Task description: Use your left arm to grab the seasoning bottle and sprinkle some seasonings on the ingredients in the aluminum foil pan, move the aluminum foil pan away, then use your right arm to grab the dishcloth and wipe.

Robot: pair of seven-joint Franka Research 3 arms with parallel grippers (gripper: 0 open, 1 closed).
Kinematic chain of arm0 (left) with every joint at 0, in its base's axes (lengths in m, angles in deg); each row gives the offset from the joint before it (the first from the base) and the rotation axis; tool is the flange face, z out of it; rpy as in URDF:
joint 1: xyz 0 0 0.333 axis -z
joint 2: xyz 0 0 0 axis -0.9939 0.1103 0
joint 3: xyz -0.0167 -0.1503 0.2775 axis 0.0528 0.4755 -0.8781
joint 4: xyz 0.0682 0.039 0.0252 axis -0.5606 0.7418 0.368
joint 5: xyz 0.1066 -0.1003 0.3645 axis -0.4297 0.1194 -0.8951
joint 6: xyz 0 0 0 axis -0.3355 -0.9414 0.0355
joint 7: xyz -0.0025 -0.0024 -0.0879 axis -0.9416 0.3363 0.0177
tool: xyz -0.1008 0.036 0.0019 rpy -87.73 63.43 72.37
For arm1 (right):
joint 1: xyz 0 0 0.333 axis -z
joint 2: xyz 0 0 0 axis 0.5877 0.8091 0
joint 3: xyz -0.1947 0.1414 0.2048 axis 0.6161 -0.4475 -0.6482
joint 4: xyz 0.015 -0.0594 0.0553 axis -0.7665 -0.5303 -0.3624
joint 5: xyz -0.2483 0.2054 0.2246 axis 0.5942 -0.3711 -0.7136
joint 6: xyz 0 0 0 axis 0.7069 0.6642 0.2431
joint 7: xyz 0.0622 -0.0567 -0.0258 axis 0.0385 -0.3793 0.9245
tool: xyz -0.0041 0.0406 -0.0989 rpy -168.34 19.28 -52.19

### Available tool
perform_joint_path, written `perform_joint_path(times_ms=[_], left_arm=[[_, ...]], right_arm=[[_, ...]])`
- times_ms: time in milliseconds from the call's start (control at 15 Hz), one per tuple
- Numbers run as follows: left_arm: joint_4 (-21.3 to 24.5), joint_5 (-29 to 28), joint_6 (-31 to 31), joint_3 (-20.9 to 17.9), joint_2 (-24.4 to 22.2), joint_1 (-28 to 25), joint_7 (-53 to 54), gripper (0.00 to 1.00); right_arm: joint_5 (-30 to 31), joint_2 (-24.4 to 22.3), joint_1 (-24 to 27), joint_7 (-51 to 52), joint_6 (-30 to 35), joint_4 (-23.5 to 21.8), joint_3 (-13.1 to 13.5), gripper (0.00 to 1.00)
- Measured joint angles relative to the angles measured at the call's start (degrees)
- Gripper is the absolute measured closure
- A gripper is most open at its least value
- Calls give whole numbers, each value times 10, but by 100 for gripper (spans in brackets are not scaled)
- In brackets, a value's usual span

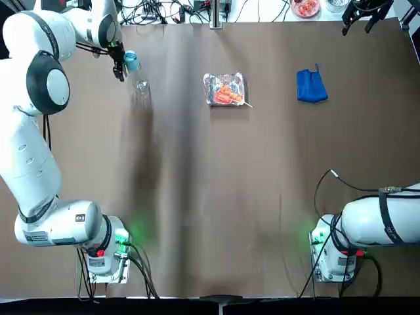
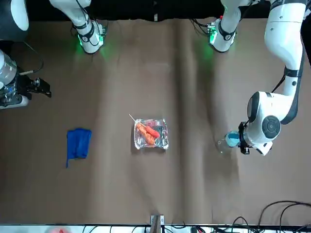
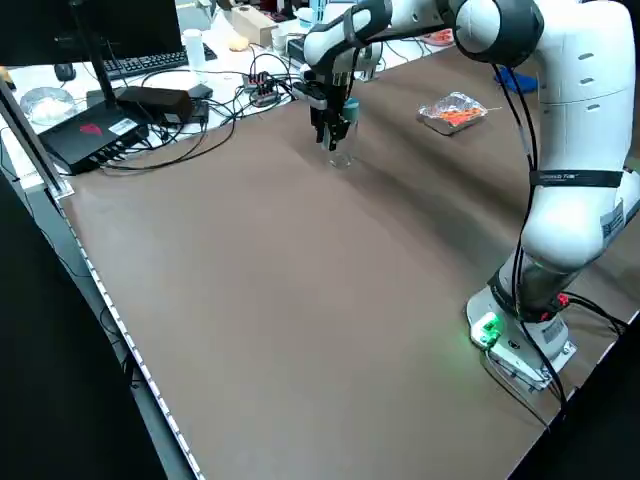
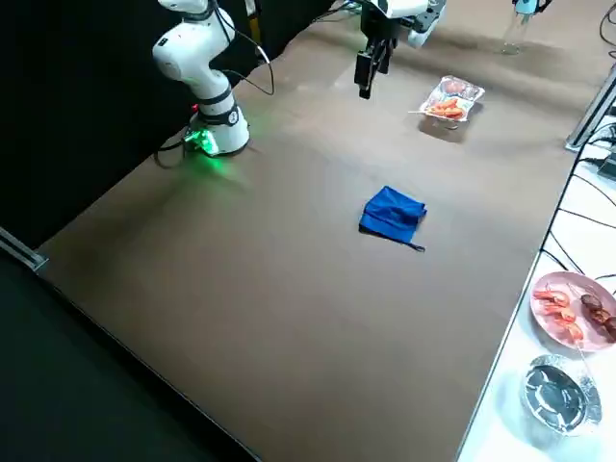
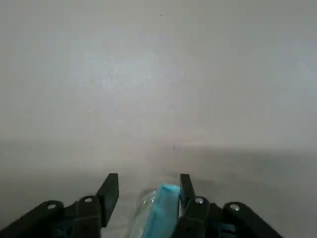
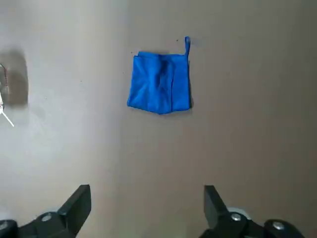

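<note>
The light-blue cap (image 2: pixel 233 139) fits tightly on the clear body (image 2: pixel 222 146), so I expect the whole seasoning bottle to come with the cap when I lift and tip it.
The seasoning bottle (image 1: pixel 140 84) stands upright at the far left of the table, clear with a light-blue cap (image 5: pixel 162 210). My left gripper (image 1: pixel 120 63) is open around the cap, which sits close to one finger (image 5: pixel 185 186). The aluminum foil pan (image 1: pixel 224 89) lies at the far middle, with the orange-red ingredients (image 1: pixel 226 96) and a thin stick inside. To its right lies the blue dishcloth (image 1: pixel 311 86), also in the right wrist view (image 6: pixel 159 82). My right gripper (image 1: pixel 364 14) hangs open above the far right corner, away from the cloth.
A plate of orange-red food (image 4: pixel 568 306) and a metal bowl (image 4: pixel 555 390) sit on the white strip beyond the table's far edge. Cables and a black box (image 3: pixel 100 130) lie past the far left corner.
</note>
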Motion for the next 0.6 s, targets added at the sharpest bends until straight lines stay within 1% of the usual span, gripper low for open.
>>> perform_joint_path(times_ms=[200,267,333,400,467,533,600], left_arm=[[0,0,0,0,0,0,0,43],[0,0,0,0,0,0,0,48],[0,0,0,0,0,0,0,57],[0,0,0,0,-1,0,0,58],[0,0,0,0,-1,0,0,60],[0,0,0,0,-2,0,0,69],[0,0,0,0,-3,1,0,70]], right_arm=[[0,0,0,0,0,0,0,0],[0,0,0,0,0,0,0,0],[0,0,0,0,0,0,0,0],[0,0,0,0,0,0,0,0],[0,0,0,0,0,0,0,0],[0,0,0,0,1,0,0,0],[0,0,0,0,1,0,0,0]])
